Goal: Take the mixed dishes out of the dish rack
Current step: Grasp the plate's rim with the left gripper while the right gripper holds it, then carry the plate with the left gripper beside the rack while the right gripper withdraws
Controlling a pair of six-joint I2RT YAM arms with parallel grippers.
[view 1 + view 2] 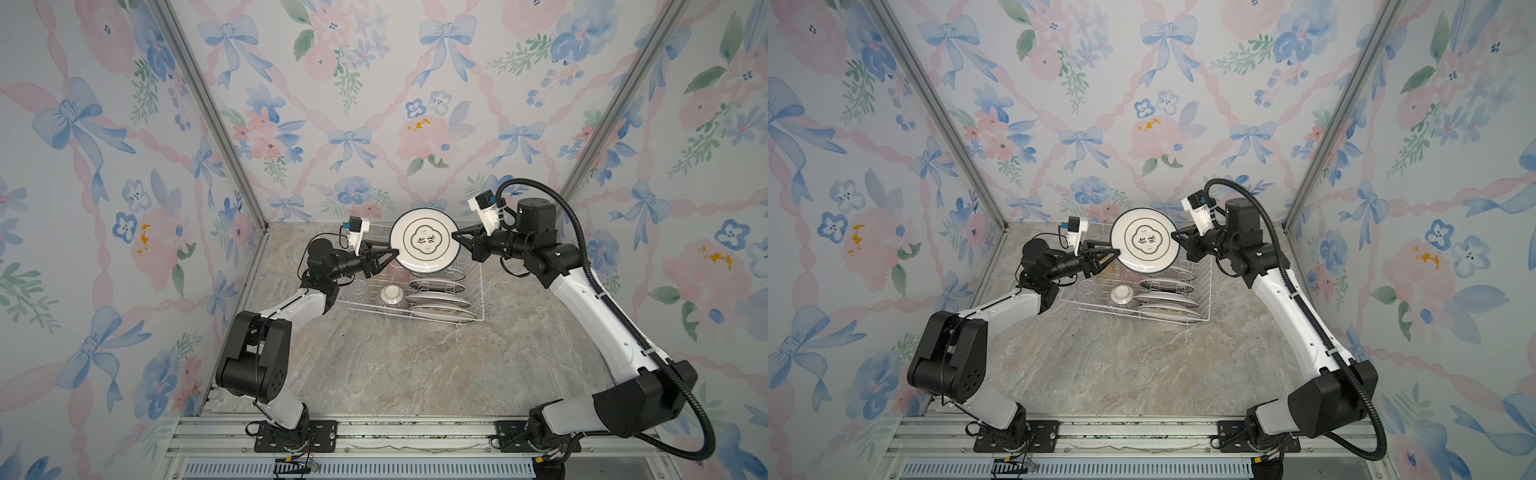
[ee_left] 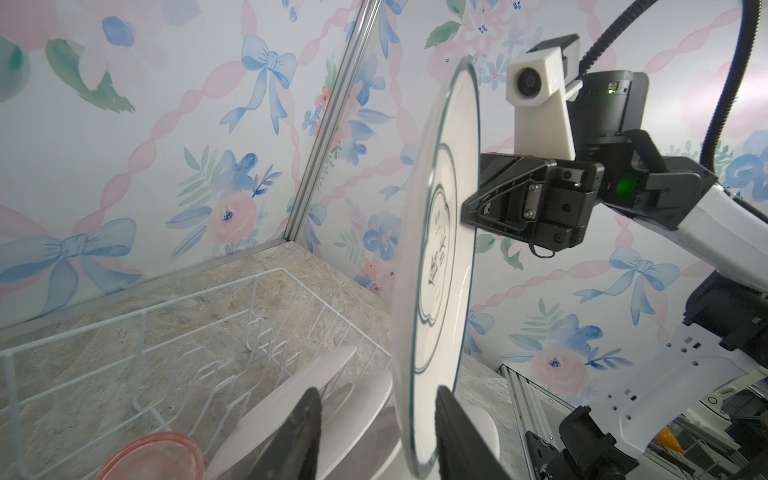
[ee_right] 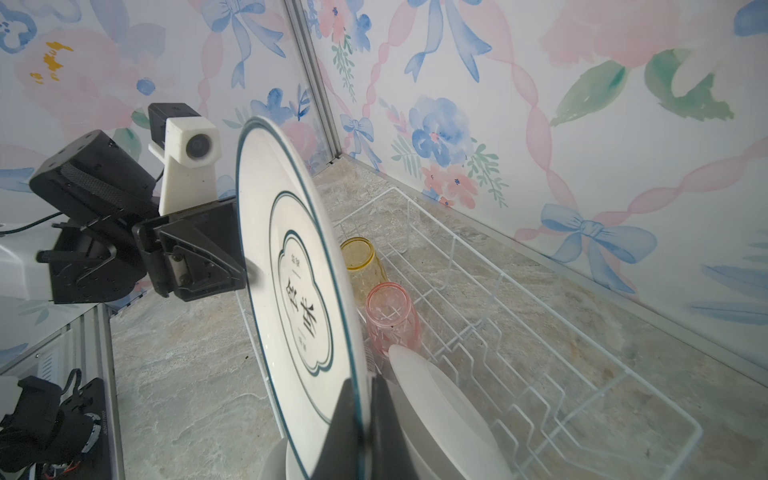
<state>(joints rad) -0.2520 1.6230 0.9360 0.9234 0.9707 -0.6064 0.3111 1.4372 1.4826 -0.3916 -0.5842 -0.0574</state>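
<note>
I keep holding the plate [image 1: 424,240] with my right gripper while its free edge [image 2: 421,444] is inside my left gripper's open fingers, until those fingers close, and then let go.
A white green-rimmed plate [image 1: 424,243] [image 1: 1145,243] with dark lettering hangs on edge above the dish rack [image 1: 478,291] [image 1: 1207,291]. My right gripper [image 1: 455,237] [image 3: 360,386] is shut on its right rim. My left gripper [image 1: 395,252] [image 2: 376,392] is open and straddles the opposite rim; the plate [image 2: 440,270] sits close to one finger with a wide gap to the other. Three more plates [image 1: 436,299] stand in the rack's slots. An upturned small bowl [image 1: 391,294], a pink tumbler [image 3: 388,307], a yellow tumbler [image 3: 361,257] and a clear tumbler [image 1: 357,286] are in the rack too.
The rack stands at the back of the marble tabletop [image 1: 415,365], close to the flowered back wall. Flowered side walls close in both flanks. The arm bases sit on a metal rail [image 1: 395,432] at the front edge.
</note>
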